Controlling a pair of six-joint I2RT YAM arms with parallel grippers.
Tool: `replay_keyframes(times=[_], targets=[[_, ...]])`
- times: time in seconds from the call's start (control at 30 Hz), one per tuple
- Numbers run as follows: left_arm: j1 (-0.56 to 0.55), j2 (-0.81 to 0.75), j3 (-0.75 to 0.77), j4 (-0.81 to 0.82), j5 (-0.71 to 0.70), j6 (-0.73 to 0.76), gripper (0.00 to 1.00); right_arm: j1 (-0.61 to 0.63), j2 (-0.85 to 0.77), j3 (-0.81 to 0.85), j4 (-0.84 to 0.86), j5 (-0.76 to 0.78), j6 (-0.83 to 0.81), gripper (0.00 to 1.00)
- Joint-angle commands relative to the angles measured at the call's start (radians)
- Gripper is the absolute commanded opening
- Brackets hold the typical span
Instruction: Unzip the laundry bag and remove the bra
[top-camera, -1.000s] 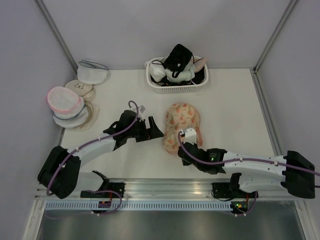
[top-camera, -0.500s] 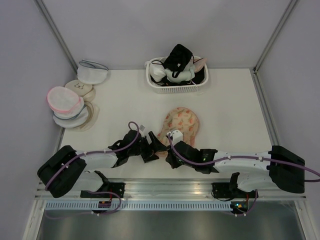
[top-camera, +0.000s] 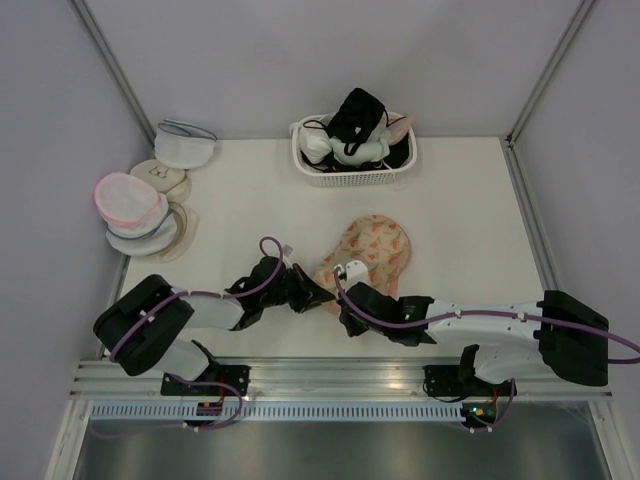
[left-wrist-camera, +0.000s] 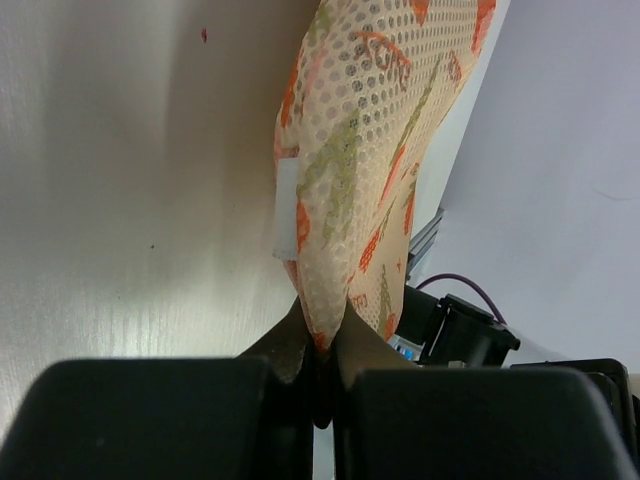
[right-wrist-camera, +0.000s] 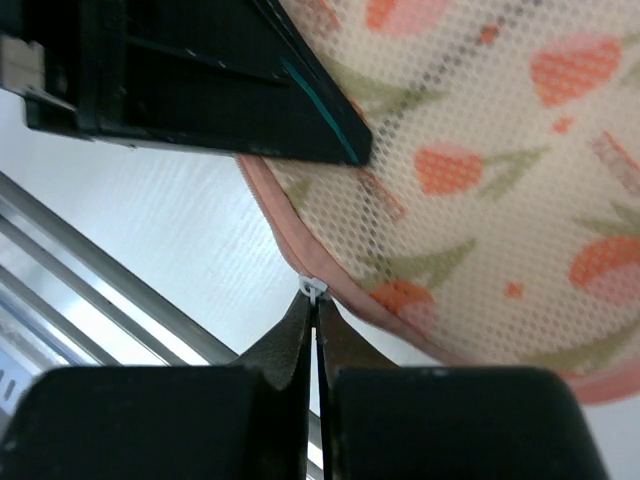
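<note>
I should keep my left gripper closed for now because it is pinching the bunched mesh beside the zip pull. It needs to hold the bag there while my right gripper slides the pull.
The laundry bag, cream-peach mesh with an orange flower and green leaf print, lies in the middle of the table, its near end lifted between both arms. My left gripper is shut on the bag's near-left edge; in the left wrist view the fabric hangs pinched between the fingers. My right gripper is shut on the small white zip pull on the peach edging. The zip looks closed. The bra is hidden.
A white basket with black and whitish garments stands at the back centre. Round mesh bags with pink and grey rims are stacked at the far left. A metal rail runs along the near edge.
My left gripper came in from the left and closed on the bag's near-left edge. The bag's near end was drawn toward the arms and its far end swung right. The right gripper stayed shut.
</note>
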Motion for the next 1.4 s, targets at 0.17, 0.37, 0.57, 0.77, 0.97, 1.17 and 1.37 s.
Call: replay_keyframes(times=[0.17,0.37,0.57,0.77,0.97,1.17,1.37], targets=[[0.19,-0.029,0.154,-0.168,0.21,0.296,0.02,-0.002,0.003,0.107,-0.342,0.2,0.099,0.01],[0.236,0.012,0.342,-0.447,0.42,0.604,0.02,-0.108,0.014,0.098,-0.413,0.296,0.131,0.0],[0.264,0.127,0.524,-0.714,0.4,0.885,0.02,-0.194,0.028,0.095,-0.378,0.331,0.102,0.0],[0.292,0.276,0.618,-0.649,0.301,0.838,0.39,-0.195,0.023,0.064,-0.267,0.242,0.042,0.01],[0.292,0.167,0.511,-0.55,0.078,0.631,1.0,-0.194,0.049,0.043,-0.169,0.159,0.035,0.0],[0.273,-0.123,0.276,-0.518,0.014,0.45,1.0,-0.194,0.097,0.027,0.053,-0.075,-0.008,0.0],[0.229,-0.298,0.091,-0.417,0.031,0.284,1.0,-0.194,0.153,0.036,0.283,-0.332,-0.021,0.01]])
